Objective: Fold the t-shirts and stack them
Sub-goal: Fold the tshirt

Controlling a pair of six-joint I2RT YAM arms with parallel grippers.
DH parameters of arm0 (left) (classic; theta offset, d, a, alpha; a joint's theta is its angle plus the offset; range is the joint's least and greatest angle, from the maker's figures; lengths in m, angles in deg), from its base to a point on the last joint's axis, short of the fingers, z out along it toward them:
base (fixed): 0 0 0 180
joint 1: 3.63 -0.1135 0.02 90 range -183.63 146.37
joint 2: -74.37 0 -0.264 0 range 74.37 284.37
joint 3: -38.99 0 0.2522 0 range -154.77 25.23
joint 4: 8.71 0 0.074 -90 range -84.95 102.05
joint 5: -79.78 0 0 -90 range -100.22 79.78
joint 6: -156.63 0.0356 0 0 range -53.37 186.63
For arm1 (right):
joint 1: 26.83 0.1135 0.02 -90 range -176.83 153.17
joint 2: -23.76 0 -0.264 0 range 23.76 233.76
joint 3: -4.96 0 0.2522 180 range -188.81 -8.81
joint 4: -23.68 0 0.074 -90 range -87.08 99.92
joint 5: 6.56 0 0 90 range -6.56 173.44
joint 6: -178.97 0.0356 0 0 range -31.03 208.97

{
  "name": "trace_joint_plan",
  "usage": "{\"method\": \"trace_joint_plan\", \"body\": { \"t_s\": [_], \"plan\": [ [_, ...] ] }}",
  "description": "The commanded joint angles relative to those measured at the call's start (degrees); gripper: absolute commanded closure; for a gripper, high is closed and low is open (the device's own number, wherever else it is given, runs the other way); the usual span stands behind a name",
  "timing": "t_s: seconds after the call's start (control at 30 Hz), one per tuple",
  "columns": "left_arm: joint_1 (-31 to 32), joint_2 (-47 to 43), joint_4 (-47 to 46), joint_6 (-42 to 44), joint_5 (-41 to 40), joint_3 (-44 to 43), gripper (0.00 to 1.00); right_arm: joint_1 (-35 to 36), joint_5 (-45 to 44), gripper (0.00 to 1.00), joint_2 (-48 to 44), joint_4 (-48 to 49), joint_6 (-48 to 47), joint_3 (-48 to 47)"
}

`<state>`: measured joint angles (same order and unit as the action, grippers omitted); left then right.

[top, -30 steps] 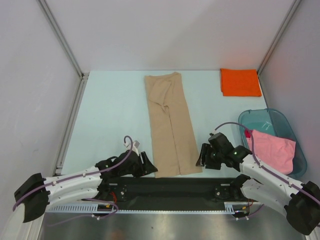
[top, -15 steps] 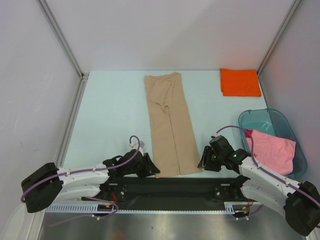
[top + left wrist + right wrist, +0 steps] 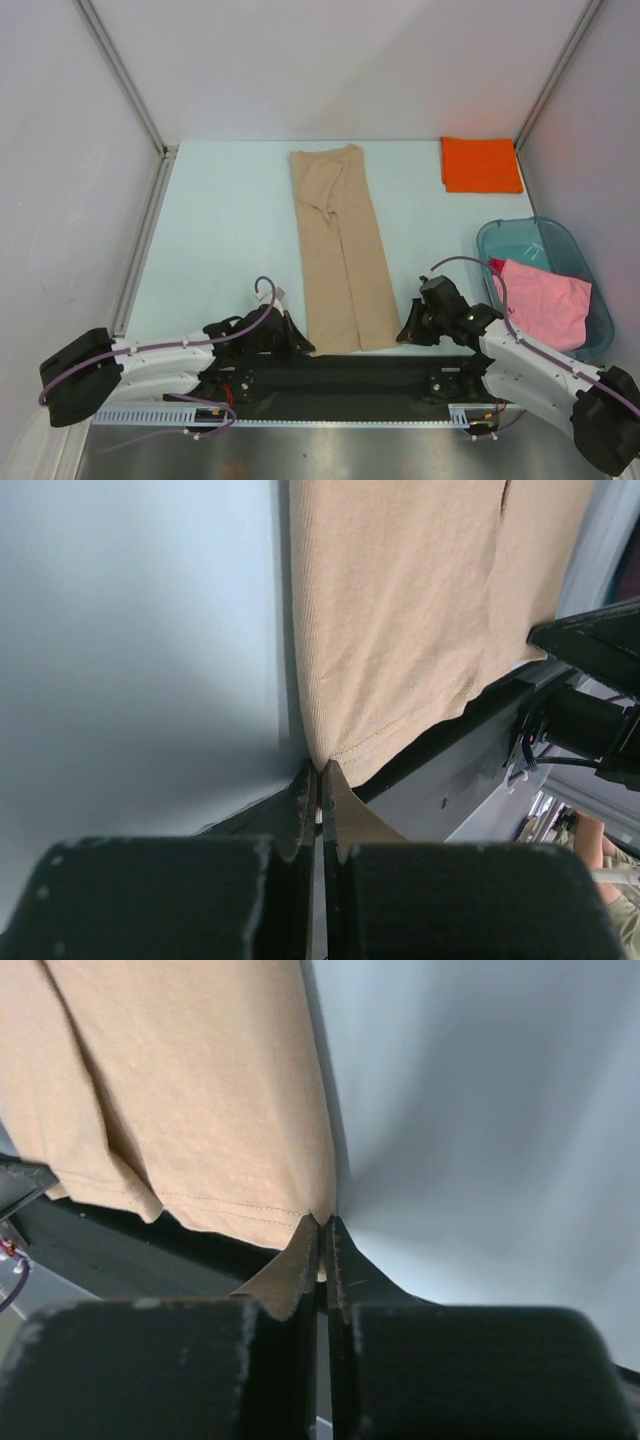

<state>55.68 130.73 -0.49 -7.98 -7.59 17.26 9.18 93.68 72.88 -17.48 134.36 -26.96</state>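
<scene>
The tan t-shirt's hem (image 3: 354,349) comes up to the table's near edge, so my left gripper and my right gripper should pick the hem up and fold it onto the tan t-shirt's middle (image 3: 338,218).
The tan t-shirt (image 3: 338,250) lies flat as a long folded strip down the middle of the table. My left gripper (image 3: 298,343) is shut on its near left corner (image 3: 322,762), a sliver of cloth pinched between the jaws. At the near right corner (image 3: 322,1218), my right gripper (image 3: 404,333) is shut on the hem in the same way. A folded orange t-shirt (image 3: 480,164) rests flat at the far right. The pink t-shirt (image 3: 542,302) lies crumpled inside the teal tub (image 3: 520,236).
A black strip (image 3: 340,375) runs along the near table edge just in front of the tan shirt's hem, with the arm bases beyond it. Grey walls with metal posts (image 3: 120,75) close in the table on the left, back and right.
Both grippers have closed on the tan shirt's near corners, having been open a second ago. Each arm slid slightly toward the hem.
</scene>
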Motion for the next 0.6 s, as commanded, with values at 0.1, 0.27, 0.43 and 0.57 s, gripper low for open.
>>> {"method": "trace_joint_plan", "body": {
  "t_s": [0.1, 0.27, 0.43, 0.57],
  "plan": [
    [0.5, -7.2, 13.4, 1.2, -4.3, -0.2, 1.0, 4.4, 2.2, 1.0, -4.5, -1.2, 2.6, 0.3],
    [0.5, -13.5, 18.5, 0.6, -4.5, 1.3, 1.0, 9.2, 1.4, 1.0, -7.8, -1.0, 7.3, 0.5],
    [0.5, -19.5, 23.6, 0.5, -4.5, 2.2, 1.0, 16.1, -0.7, 1.0, -7.7, 0.9, 12.4, 0.1],
    [0.5, -23.0, 24.5, 0.9, -6.2, 0.0, 1.0, 15.2, -3.0, 1.0, -4.8, -0.7, 9.9, -3.8]
  ]
}}
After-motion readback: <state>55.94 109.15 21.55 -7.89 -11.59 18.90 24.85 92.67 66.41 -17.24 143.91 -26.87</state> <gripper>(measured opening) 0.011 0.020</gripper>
